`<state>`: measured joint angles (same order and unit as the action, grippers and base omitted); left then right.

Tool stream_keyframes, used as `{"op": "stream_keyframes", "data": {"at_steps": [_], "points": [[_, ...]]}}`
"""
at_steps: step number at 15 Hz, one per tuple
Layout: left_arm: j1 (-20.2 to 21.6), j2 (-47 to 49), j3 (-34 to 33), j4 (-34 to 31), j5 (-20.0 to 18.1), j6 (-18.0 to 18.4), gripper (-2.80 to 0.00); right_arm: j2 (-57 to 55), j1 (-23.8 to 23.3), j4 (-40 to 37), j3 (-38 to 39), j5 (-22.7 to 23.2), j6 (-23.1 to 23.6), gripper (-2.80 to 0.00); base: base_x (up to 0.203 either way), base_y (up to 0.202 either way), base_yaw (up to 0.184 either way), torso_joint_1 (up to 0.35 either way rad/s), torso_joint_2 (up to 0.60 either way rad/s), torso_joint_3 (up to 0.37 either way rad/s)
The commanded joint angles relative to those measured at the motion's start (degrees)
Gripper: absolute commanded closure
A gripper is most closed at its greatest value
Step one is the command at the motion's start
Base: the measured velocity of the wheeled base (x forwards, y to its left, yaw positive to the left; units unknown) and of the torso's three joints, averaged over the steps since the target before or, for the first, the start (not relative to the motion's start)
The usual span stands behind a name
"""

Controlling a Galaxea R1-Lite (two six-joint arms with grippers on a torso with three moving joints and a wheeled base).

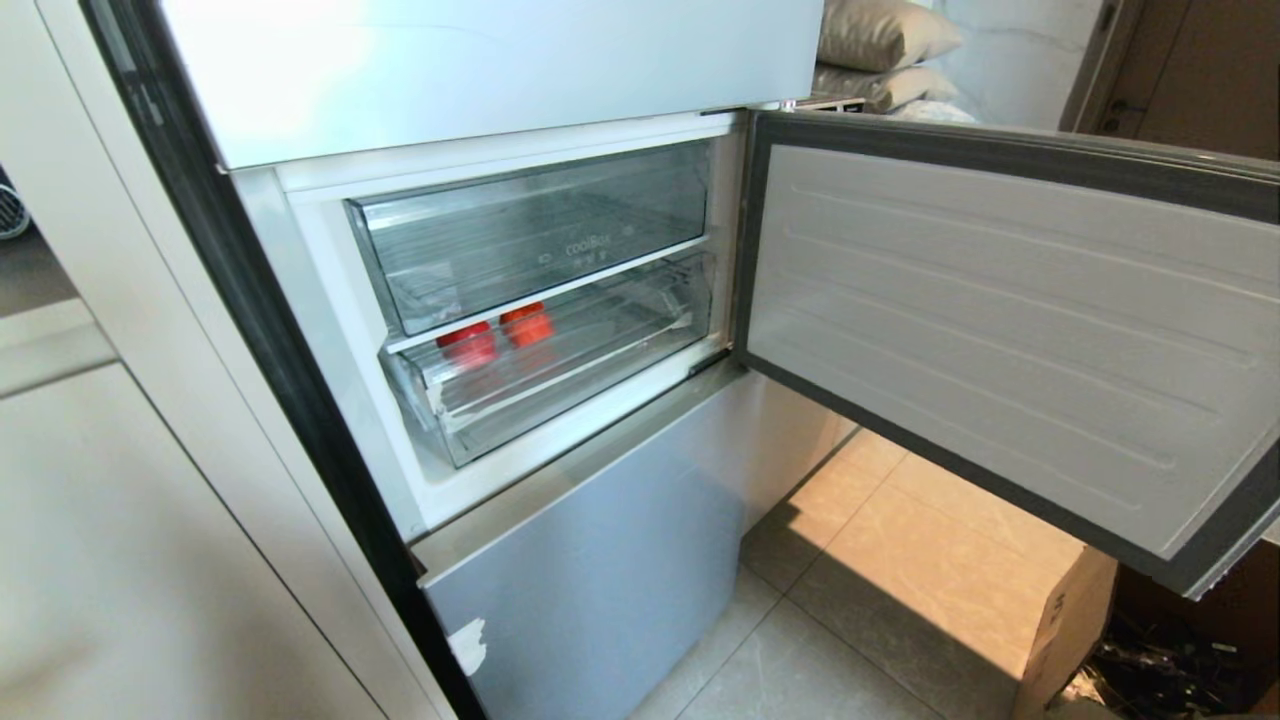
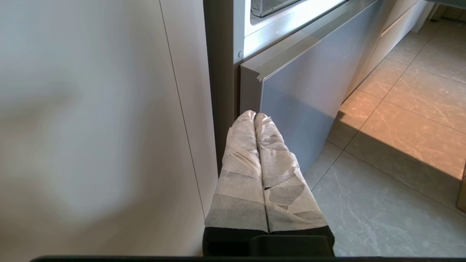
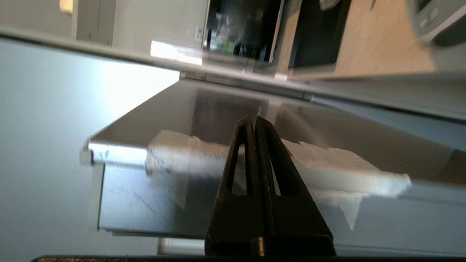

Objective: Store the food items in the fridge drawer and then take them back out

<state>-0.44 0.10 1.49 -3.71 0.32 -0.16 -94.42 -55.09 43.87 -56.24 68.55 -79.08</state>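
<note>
The fridge door is wide open and its taped edge (image 3: 185,150) is in front of the robot's right gripper, so next the right gripper moves around and pushes the door's outer steel side (image 3: 225,104) closed.
Two round red-orange food items (image 1: 467,343) (image 1: 527,325) lie side by side at the left end of the fridge drawer (image 1: 520,400), the lower clear drawer with the stepped front lip. Neither arm shows in the head view. My left gripper (image 2: 255,115) is shut and empty; its tape-wrapped fingers hang low in front of the fridge's lower steel door (image 2: 302,94). My right gripper (image 3: 253,120) is also shut with nothing in it. Its black fingers point at a steel door panel (image 3: 153,109) that carries a torn white tape patch (image 3: 335,171).
The fridge door (image 1: 1000,330) stands swung open to the right. A clear flat-fronted drawer (image 1: 540,230) sits above the fridge drawer. A pale cabinet (image 1: 150,550) flanks the fridge on the left. A cardboard box (image 1: 1070,620) stands on the tiled floor (image 1: 900,560) under the open door.
</note>
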Motion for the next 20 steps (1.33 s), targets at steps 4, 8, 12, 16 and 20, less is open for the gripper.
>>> {"op": "stream_keyframes", "data": {"at_steps": [4, 8, 12, 16, 20], "points": [[0.0, -0.01, 0.01, -0.02, 0.03, -0.02, 0.0, 17.39, -0.97, 0.98, 2.72, 2.49, -1.62, 0.0, 0.0, 0.0, 0.0, 0.0, 0.0, 0.0], [0.0, -0.01, 0.01, -0.07, 0.03, -0.02, 0.0, 22.21, -2.51, 6.49, -13.53, -2.83, -19.93, 0.0, 0.0, 0.0, 0.0, 0.0, 0.0, 0.0], [0.0, -0.01, 0.01, 0.01, 0.03, -0.02, 0.0, 22.87, -7.05, 7.23, -9.5, -9.93, -15.05, 0.0, 0.0, 0.0, 0.0, 0.0, 0.0, 0.0], [0.0, -0.01, 0.01, -0.07, 0.03, -0.02, 0.0, 21.77, 1.17, -1.55, 0.46, -31.96, 21.95, 0.0, 0.0, 0.0, 0.0, 0.0, 0.0, 0.0], [0.0, -0.01, 0.01, -0.07, 0.03, -0.02, 0.0, 20.51, 26.79, -12.13, 7.56, -56.75, 35.11, 0.0, 0.0, 0.0, 0.0, 0.0, 0.0, 0.0]]}}
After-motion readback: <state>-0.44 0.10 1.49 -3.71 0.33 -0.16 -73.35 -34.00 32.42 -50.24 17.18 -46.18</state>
